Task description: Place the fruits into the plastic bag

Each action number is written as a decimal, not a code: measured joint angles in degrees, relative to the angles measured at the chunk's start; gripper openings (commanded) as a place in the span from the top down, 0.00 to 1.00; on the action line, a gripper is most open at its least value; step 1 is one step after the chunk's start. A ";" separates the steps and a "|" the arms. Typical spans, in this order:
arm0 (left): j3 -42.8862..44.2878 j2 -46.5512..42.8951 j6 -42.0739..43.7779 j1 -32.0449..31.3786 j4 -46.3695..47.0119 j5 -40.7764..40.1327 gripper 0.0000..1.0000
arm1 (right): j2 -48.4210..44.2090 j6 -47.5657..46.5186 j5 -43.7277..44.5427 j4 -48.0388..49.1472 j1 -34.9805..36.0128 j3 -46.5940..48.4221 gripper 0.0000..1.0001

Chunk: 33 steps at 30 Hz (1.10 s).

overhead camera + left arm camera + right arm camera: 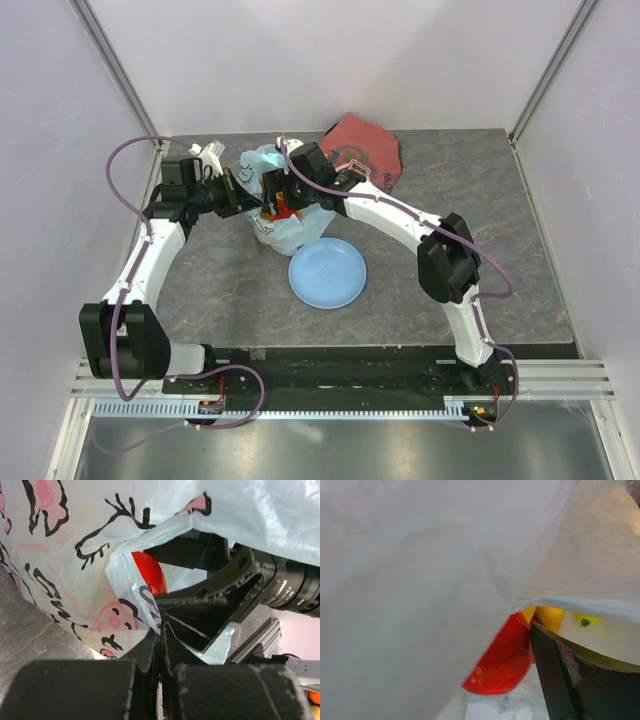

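My gripper will make the plastic bag rise up tall and hide the red fruit as I lift it, since the thin film sags loosely around the fruit.
The light-blue plastic bag stands at the back middle of the table, mouth up. My left gripper is shut on the bag's left rim; in the left wrist view the printed film is pinched between the closed fingers. My right gripper reaches down into the bag's mouth. A red round fruit lies inside, seen in the left wrist view and the right wrist view beside one dark finger. Yellow fruit shows behind it. The other right finger is hidden by bag film.
A round light-blue plate lies just in front of the bag. A folded dark-red cloth lies at the back right. The right arm's forearm stretches over the table between cloth and plate.
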 measured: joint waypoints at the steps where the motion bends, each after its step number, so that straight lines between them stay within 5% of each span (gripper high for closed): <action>1: 0.00 0.00 0.00 0.00 0.00 0.00 0.99 | -0.02 -0.07 0.00 -0.15 0.13 0.00 0.05; 10: 0.00 0.00 0.00 0.00 0.02 0.02 0.98 | -1.84 -0.50 1.68 -0.35 -0.13 -0.37 0.02; 17: 0.00 0.00 0.00 0.00 0.07 0.04 0.99 | -11.54 -0.39 3.02 -0.42 -1.31 -5.77 0.05; 26: 0.00 0.02 0.00 0.00 0.09 0.04 0.98 | -14.84 2.47 2.05 -8.68 -0.74 -7.48 0.09; 33: 0.00 0.28 0.00 -0.46 0.17 0.07 0.98 | -12.90 5.29 -2.14 -13.03 0.72 -7.26 0.26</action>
